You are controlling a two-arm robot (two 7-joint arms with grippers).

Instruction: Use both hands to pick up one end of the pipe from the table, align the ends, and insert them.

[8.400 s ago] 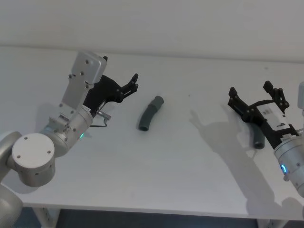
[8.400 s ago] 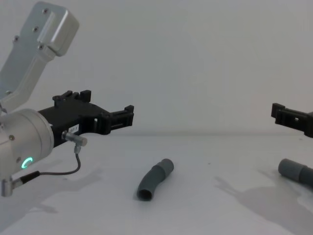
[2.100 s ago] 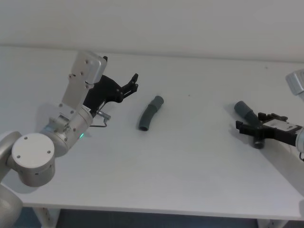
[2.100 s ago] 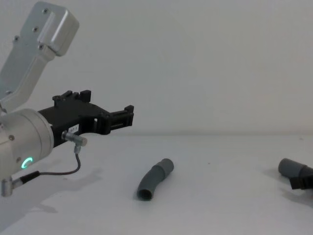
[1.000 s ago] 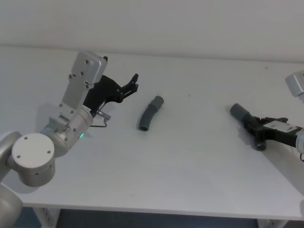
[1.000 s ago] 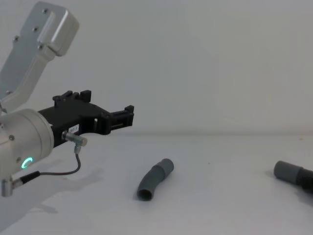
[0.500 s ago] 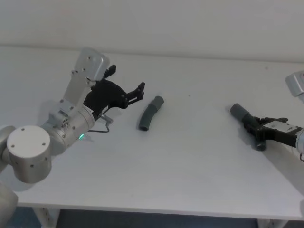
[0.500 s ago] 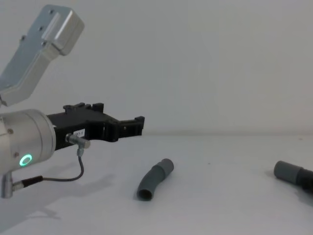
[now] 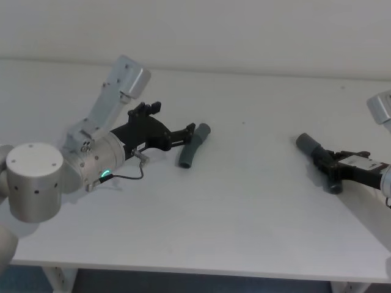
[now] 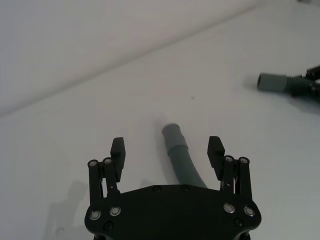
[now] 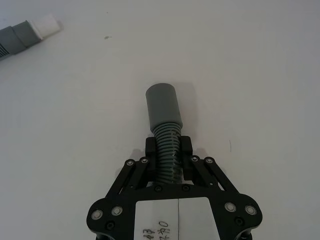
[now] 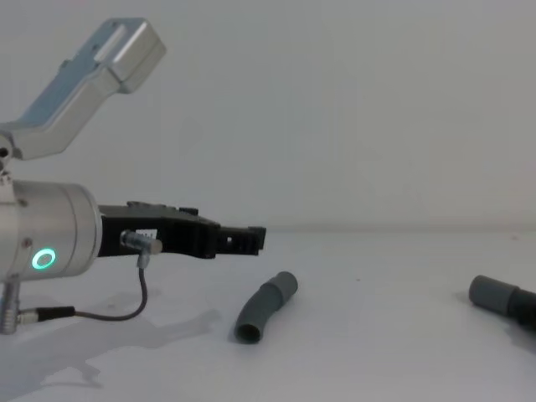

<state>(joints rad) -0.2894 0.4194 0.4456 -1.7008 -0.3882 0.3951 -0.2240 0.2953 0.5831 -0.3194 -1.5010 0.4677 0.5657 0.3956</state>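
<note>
My grippers will push the pieces together. The other pipe piece's collar (image 12: 492, 294) has a dark opening (image 10: 260, 81), so it should slip over the bent pipe's whitish tip.
A bent dark-grey pipe (image 9: 191, 147) lies on the white table (image 9: 244, 213), its collar end (image 9: 203, 129) pointing away from me. My left gripper (image 9: 187, 132) is open and hovers just left of that collar; in the left wrist view the left gripper (image 10: 166, 146) spans the pipe (image 10: 182, 160) without touching it. At the right, my right gripper (image 9: 322, 160) is shut on the ribbed part of the other pipe piece (image 9: 310, 146). Beyond the right gripper (image 11: 169, 145), that piece's collar (image 11: 162, 105) sticks out. The bent pipe's whitish tip (image 11: 47, 22) shows farther off.
The table's far edge meets a plain white wall (image 9: 195, 30). A thin black cable (image 12: 109, 314) loops under the left wrist. Open table surface lies between the two pipe pieces.
My left arm has swung forward and lowered, bringing its open gripper up to the bent pipe's collar end. The right gripper has come down and shut on its pipe piece.
</note>
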